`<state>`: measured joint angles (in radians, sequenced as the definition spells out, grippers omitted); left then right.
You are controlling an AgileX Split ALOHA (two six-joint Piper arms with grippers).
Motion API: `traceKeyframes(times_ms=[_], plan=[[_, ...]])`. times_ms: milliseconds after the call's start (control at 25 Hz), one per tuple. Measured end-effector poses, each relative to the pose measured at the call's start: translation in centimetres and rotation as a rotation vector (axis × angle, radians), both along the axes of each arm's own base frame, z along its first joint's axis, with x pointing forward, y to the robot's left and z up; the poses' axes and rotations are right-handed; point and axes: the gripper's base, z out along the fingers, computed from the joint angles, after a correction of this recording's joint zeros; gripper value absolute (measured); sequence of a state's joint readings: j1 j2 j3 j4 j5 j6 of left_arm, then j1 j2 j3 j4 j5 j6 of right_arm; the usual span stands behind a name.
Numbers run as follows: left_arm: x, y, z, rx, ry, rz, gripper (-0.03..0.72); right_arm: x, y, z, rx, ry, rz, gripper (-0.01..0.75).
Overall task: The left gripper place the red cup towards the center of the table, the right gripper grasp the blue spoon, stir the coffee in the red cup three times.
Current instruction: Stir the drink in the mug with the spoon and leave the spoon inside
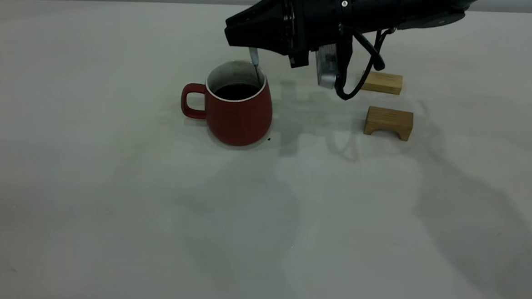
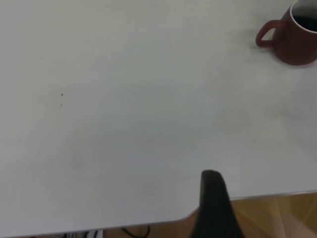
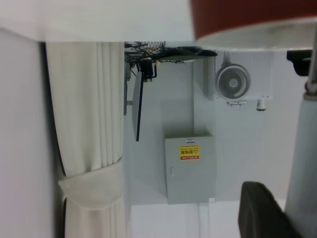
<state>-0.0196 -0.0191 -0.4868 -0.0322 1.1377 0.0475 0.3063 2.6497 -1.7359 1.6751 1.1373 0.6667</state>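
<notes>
The blue spoon's neck leans near the red cup's side (image 1: pixel 263 82) on the blocks' side, so next my right gripper sweeps the spoon back toward the cup's handle (image 1: pixel 187 99).
The red cup (image 1: pixel 238 116) stands upright near the middle of the table (image 1: pixel 109 182), handle to the left, with dark coffee (image 1: pixel 237 91) inside. Just above its far rim, my right gripper (image 1: pixel 246 39) is shut on the pale blue spoon (image 1: pixel 254 57), which slants down with its thin neck reaching into the cup near the side toward the blocks; its bowl is hidden. In the right wrist view the spoon's pale handle (image 3: pixel 302 168) runs beside a dark finger (image 3: pixel 260 210) toward the cup (image 3: pixel 252 17). My left gripper (image 2: pixel 214 208) sits back over the table edge, far from the cup (image 2: pixel 292 42).
Two tan wooden blocks (image 1: pixel 381 82) (image 1: pixel 388 121) lie to the right of the cup, under the right arm. A small dark speck (image 1: pixel 269 139) lies by the cup's base. The table's rounded edge (image 2: pixel 188 215) shows in the left wrist view.
</notes>
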Motion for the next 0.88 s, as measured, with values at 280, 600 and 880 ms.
traceKeyframes(times_ms=[280, 600, 880], plan=[[0.0, 0.0, 0.0, 0.000, 0.000, 0.000, 0.585, -1.2, 3.4, 0.6, 0.046, -0.082, 0.043, 0.129], [0.0, 0.0, 0.0, -0.001, 0.000, 0.000, 0.585, -0.5, 2.0, 0.0, -0.008, -0.176, 0.045, 0.129], [0.0, 0.0, 0.0, -0.001, 0.000, 0.000, 0.585, -1.0, 2.3, -0.2, -0.029, 0.061, 0.039, 0.129]])
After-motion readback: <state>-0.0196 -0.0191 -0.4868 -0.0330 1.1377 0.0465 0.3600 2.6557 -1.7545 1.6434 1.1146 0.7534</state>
